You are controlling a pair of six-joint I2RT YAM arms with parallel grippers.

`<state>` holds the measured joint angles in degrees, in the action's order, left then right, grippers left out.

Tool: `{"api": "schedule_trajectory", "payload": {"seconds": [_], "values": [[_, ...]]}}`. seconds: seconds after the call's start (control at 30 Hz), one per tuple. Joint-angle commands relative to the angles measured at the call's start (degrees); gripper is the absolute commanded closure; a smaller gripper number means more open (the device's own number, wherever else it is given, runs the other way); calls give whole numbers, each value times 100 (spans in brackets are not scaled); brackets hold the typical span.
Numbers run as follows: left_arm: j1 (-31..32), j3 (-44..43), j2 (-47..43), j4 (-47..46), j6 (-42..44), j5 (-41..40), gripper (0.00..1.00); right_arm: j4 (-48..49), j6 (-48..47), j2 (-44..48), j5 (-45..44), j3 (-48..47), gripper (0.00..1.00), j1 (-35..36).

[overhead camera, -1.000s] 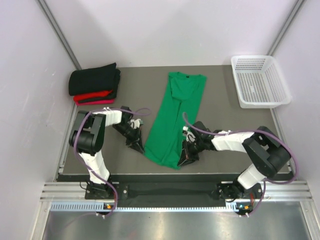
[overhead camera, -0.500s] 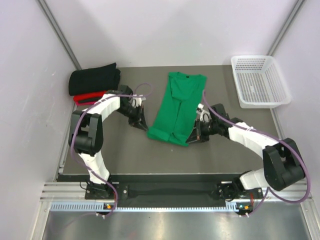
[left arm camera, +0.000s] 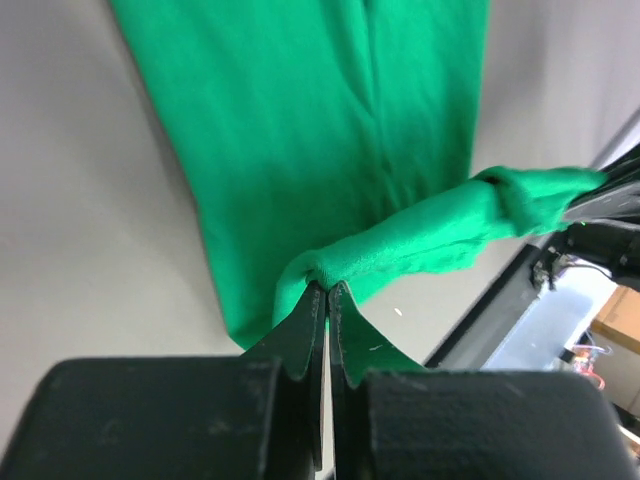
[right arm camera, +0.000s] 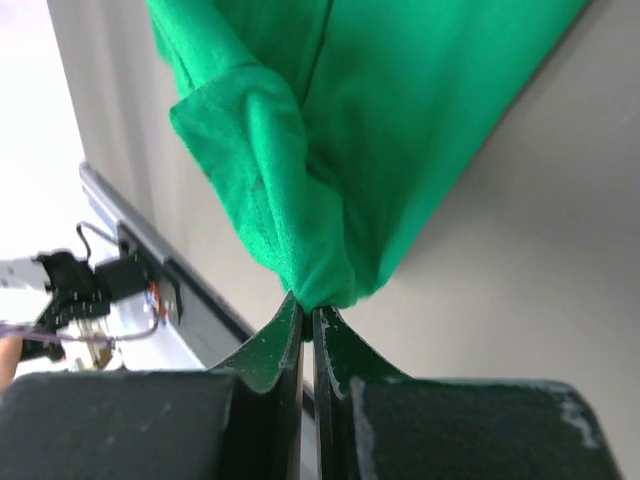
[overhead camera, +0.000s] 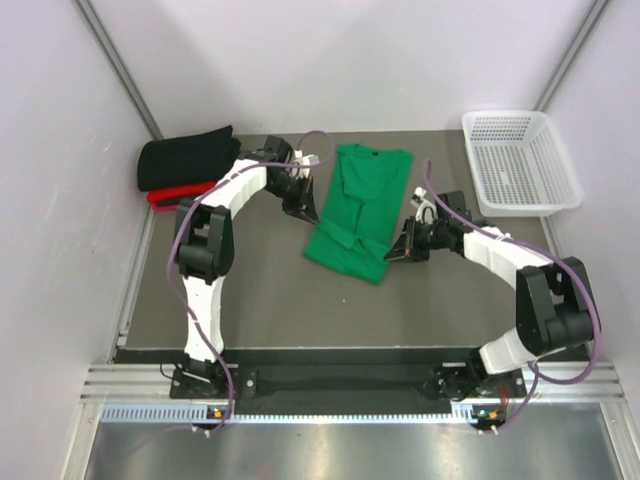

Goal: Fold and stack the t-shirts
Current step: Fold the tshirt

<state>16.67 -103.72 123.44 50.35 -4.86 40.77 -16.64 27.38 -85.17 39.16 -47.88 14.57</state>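
Note:
The green t-shirt has its hem corner (overhead camera: 381, 254) over its long side. My right gripper should keep going toward the collar (overhead camera: 374, 152) and let go once the t-shirt's hem lies flat.
The green t-shirt (overhead camera: 360, 205) lies in the middle of the table, collar at the far end, its near half lifted and doubled back over itself. My left gripper (overhead camera: 305, 207) is shut on the shirt's left hem corner, seen as a bunched green fold (left arm camera: 400, 245) at its fingertips (left arm camera: 327, 287). My right gripper (overhead camera: 401, 249) is shut on the right hem corner (right arm camera: 300, 230), pinched at its tips (right arm camera: 307, 306). The black t-shirt (overhead camera: 188, 158) lies folded on top of the red t-shirt (overhead camera: 183, 193) at the far left.
A white plastic mesh basket (overhead camera: 520, 162) stands at the far right corner. Bare grey table (overhead camera: 260, 300) lies between the green shirt and the near edge. White walls close in on both sides.
Both grippers have moved away from the near edge toward the far end, carrying the green shirt's hem with them. The shirt's visible length has shortened as the near half folds over.

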Motion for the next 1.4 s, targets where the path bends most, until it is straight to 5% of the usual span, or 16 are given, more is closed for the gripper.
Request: {"api": "schedule_trajectory", "payload": {"seconds": [0.0,1.2,1.27,1.33,1.37], "values": [[-41,-499,180,-192,187,-122,100,443,-180,-280,22,-485,100,-243],[-6,-2328,1684,-526,266,-527,100,539,-1103,-2171,-611,-1988,100,-446],[12,-2337,1710,-570,302,-579,93,487,-1190,-2250,-794,-2094,93,-437],[56,-2354,1693,-561,345,-789,70,294,-1234,-2198,-1049,-2216,68,-472],[65,-2380,1588,-492,380,-834,66,232,-1261,-2128,-1155,-2252,64,-498]]}}
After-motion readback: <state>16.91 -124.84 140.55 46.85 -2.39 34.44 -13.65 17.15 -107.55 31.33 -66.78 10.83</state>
